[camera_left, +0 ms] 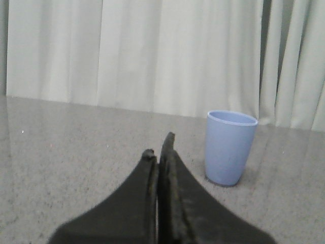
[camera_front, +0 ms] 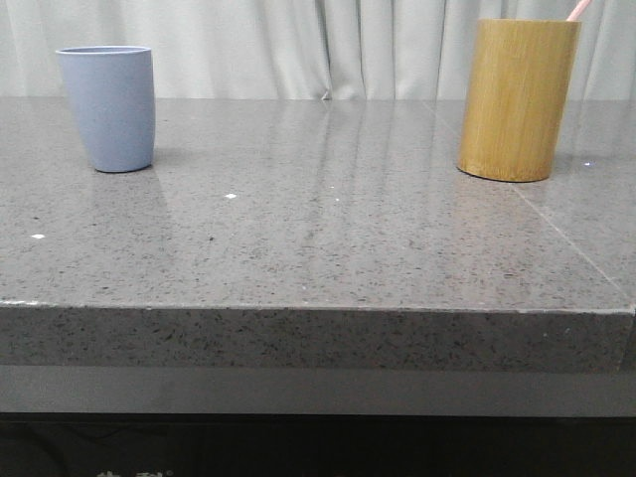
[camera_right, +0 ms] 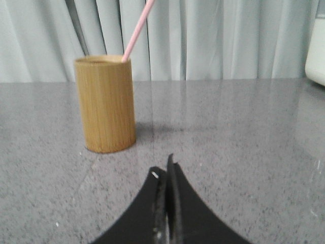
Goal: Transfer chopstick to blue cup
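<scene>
The blue cup [camera_front: 112,114] is a long way from the chopstick's bamboo holder, so my left gripper first needs to grab the cup by its rim [camera_front: 104,50] and move it closer.
The pale blue cup [camera_front: 106,107] stands upright at the far left of the grey table; it also shows in the left wrist view [camera_left: 230,147]. A pale pink chopstick [camera_front: 577,9] sticks out of the tall yellow-brown bamboo holder [camera_front: 517,98] at the far right; in the right wrist view the chopstick [camera_right: 138,29] leans out of the holder [camera_right: 105,104]. My left gripper [camera_left: 159,146] is shut and empty, short of the blue cup. My right gripper [camera_right: 165,169] is shut and empty, short of the holder. Neither gripper shows in the front view.
The grey speckled table [camera_front: 318,238] ends in a front edge [camera_front: 318,310] near the camera. White curtains [camera_front: 298,45] hang behind it. A white object [camera_right: 317,51] shows at the edge of the right wrist view.
</scene>
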`<state>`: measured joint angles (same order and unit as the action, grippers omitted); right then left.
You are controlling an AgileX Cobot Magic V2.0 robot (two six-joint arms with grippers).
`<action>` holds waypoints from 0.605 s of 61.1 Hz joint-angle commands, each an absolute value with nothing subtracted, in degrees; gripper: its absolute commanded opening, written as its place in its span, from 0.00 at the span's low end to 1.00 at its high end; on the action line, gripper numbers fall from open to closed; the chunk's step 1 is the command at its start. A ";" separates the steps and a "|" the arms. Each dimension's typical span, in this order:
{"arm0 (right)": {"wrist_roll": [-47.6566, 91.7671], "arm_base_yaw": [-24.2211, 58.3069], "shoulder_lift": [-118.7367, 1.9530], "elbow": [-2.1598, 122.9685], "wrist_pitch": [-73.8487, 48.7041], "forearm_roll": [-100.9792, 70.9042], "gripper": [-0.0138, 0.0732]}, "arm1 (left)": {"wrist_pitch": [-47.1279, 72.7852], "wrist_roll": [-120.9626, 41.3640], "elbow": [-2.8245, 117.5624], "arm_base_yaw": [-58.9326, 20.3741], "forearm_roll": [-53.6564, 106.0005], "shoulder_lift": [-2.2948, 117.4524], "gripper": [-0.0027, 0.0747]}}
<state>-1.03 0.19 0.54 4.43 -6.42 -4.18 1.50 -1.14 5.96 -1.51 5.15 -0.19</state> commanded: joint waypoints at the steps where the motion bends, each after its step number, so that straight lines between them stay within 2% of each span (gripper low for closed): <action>1: -0.87 -0.04 1.49 11.01 -6.21 -2.72 0.08 | 0.65 -0.83 12.87 -1.50 5.31 -0.49 0.01; 14: -0.87 -0.04 -4.37 25.35 -15.19 1.20 0.08 | 12.14 -0.83 27.85 -1.50 4.44 6.66 0.01; 24: -0.87 -0.04 -13.35 35.99 -20.80 1.20 0.08 | 20.33 -0.83 39.13 -1.50 4.44 15.39 0.01; 37: -0.87 0.00 -26.34 47.66 -33.86 1.14 0.08 | 30.51 -0.83 49.83 -1.50 4.44 26.64 0.01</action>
<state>-1.03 0.19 -22.32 43.45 -32.59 0.00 31.14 -1.14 46.02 -1.51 4.37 23.03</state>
